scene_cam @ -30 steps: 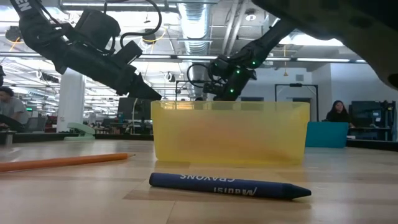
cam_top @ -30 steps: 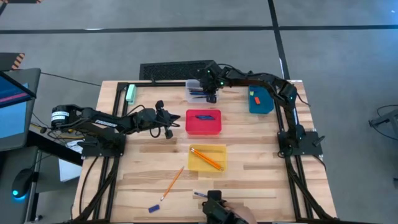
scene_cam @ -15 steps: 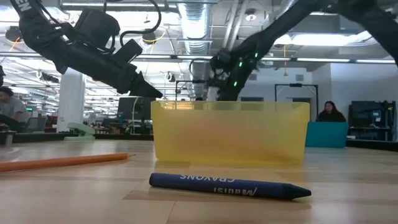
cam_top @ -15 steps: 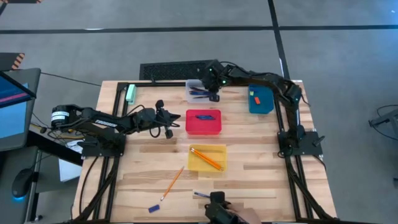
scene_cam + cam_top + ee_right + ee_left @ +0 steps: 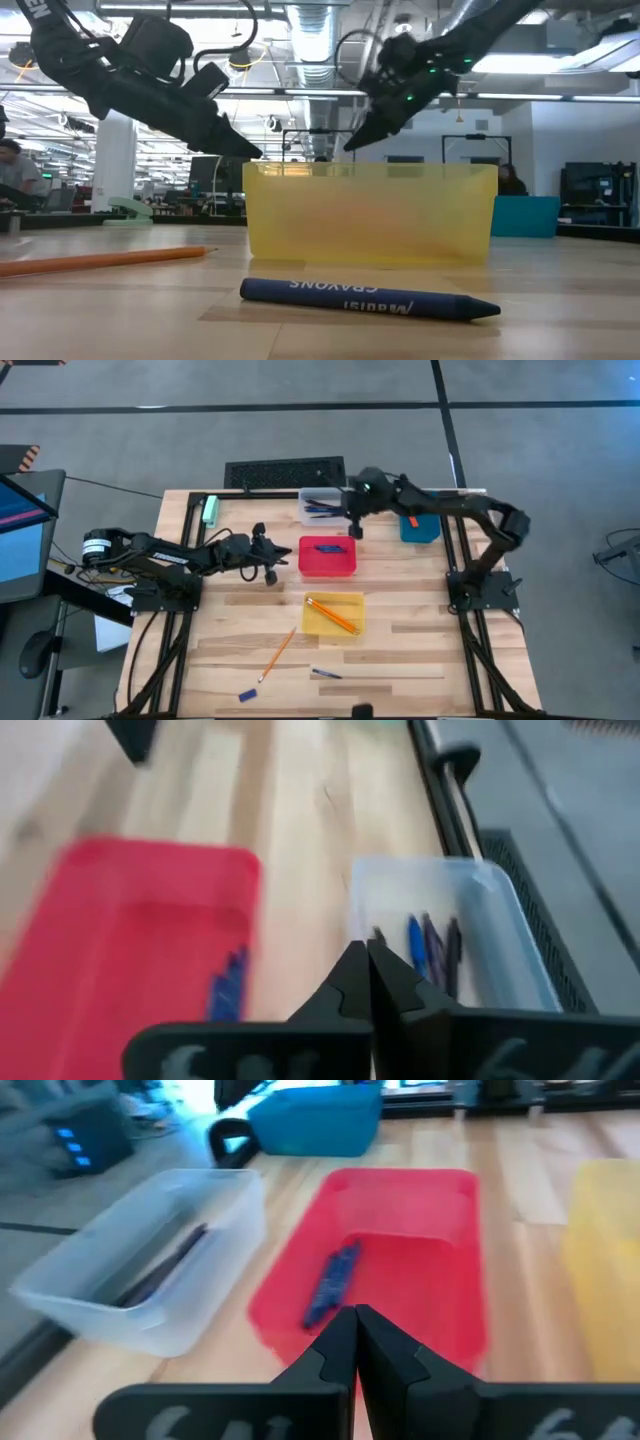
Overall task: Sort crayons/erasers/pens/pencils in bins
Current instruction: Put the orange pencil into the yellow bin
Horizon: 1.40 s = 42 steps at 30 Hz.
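Note:
The loose pencil [image 5: 290,635] is clear of the yellow bin. My left gripper should keep going toward the pencil and needs to open its shut fingers on the way, until they are on both sides of the pencil's body [image 5: 276,657].
My right gripper [image 5: 352,531] hangs shut and holds nothing, above the table between the clear bin [image 5: 322,507] and the red bin [image 5: 327,556]. Dark pens [image 5: 430,945] lie in the clear bin. Two blue crayons [image 5: 332,1280] lie in the red bin. My left gripper [image 5: 283,553] is shut and holds nothing, just left of the red bin. Pencils [image 5: 333,614] lie in the yellow bin [image 5: 370,215]. An orange eraser [image 5: 410,520] lies in the blue bin [image 5: 420,525]. A pencil [image 5: 278,653], a crayon [image 5: 370,298] and an eraser [image 5: 325,674] lie flat on the table near its near edge.
A pale green block [image 5: 211,510] lies at the far left corner of the table. A dark mat [image 5: 285,472] sits behind the table's far edge. Bare wood stretches right of the yellow bin and along the near right.
My right gripper has risen from over the clear bin and drawn back toward the table's right and near edges. A dark thing at the near edge by the loose crayon has left the view.

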{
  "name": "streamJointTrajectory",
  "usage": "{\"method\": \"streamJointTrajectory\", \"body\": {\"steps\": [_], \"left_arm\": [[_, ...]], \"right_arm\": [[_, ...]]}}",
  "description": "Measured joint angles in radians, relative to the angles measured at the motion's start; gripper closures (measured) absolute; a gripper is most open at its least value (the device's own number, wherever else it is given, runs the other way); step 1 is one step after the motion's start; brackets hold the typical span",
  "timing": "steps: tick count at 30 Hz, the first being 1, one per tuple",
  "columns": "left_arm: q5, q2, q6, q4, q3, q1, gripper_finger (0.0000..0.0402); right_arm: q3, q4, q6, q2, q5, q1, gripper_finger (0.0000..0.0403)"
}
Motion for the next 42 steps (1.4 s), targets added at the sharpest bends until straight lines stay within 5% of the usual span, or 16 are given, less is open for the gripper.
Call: {"method": "streamJointTrajectory", "body": {"steps": [8, 15, 31, 42], "left_arm": [[-0.024, 0.000, -0.011, -0.056, 0.010, -0.031, 0.0401], [-0.069, 0.000, -0.037, -0.289, 0.106, -0.107, 0.0401], [-0.255, 0.000, -0.406, -1.016, 0.374, -0.441, 0.0401], [-0.193, 0.000, -0.692, -1.252, 0.417, -0.616, 0.0401]], "right_arm": [[-0.362, 0.538, 0.209, -0.190, 0.004, 0.108, 0.0400], [-0.538, 0.854, 0.331, -0.232, 0.007, 0.184, 0.0394], [-0.552, 0.877, 0.246, -0.231, 0.010, 0.183, 0.0398], [-0.551, 0.872, 0.241, -0.231, 0.010, 0.176, 0.0400]]}}
